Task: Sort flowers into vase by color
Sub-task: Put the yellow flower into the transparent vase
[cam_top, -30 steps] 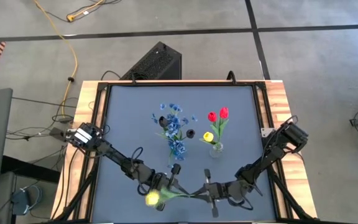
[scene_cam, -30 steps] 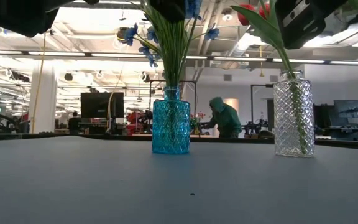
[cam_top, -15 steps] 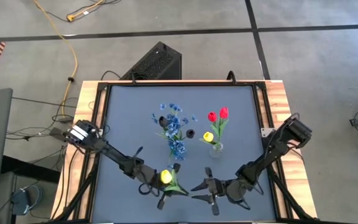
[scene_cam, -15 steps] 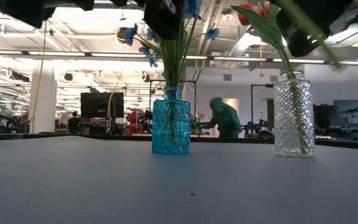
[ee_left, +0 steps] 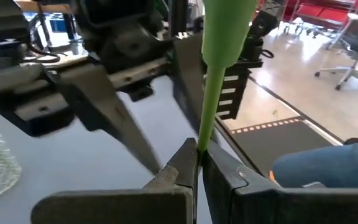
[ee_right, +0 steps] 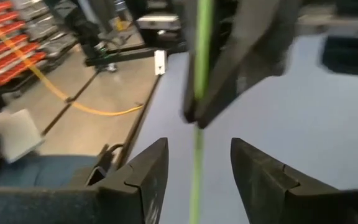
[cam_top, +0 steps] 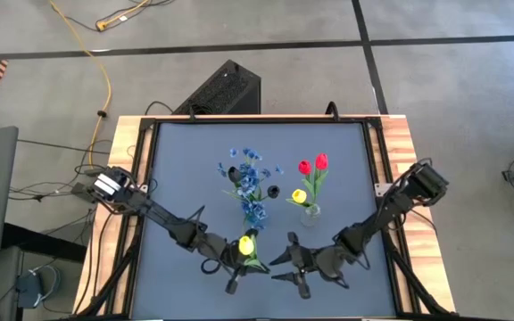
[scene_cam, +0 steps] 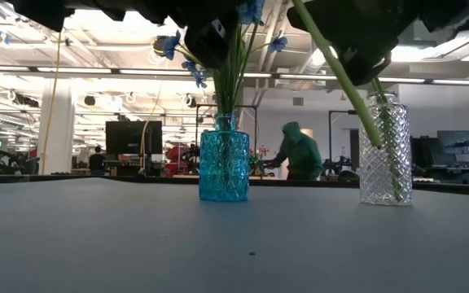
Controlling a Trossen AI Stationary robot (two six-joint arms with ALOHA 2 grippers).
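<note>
The clear vase [cam_top: 310, 215] is on my right gripper's side while my left gripper holds the yellow tulip, so my right gripper should take the tulip's lower stem [ee_right: 197, 155].
A yellow tulip [cam_top: 245, 243] on a long green stem [scene_cam: 340, 77] is held by my shut left gripper [cam_top: 237, 267] near the table's near edge. My right gripper [cam_top: 279, 267] is open just to its right. Its fingers stand on either side of the stem [ee_right: 197, 162] without touching it. A blue vase [cam_top: 253, 212] [scene_cam: 224, 167] holds the blue sprays [cam_top: 246, 171]. A clear vase [cam_top: 310, 214] [scene_cam: 383, 159] holds two red tulips [cam_top: 313, 164] and a yellow tulip [cam_top: 299, 195]. My left gripper pinches the tulip's bare green stem [ee_left: 199, 144] between its two fingertips, which lie across the stem. The tulip is lifted clear of the table and tilted, bloom uppermost. Its lower stem end [scene_cam: 373, 138] hangs in the air.
Both vases stand mid-table, just beyond the grippers. A dark bloom from the blue vase juts out between them. The wooden table frame [cam_top: 409, 143] borders the grey mat. A person [scene_cam: 300, 159] stands far off in the room behind.
The tulip, which lay level between both grippers with its bloom toward the table's left, has swung up in my left gripper; its bloom now stands farther from the near edge. My left gripper has turned with it. My right gripper has shifted slightly toward the table's left.
</note>
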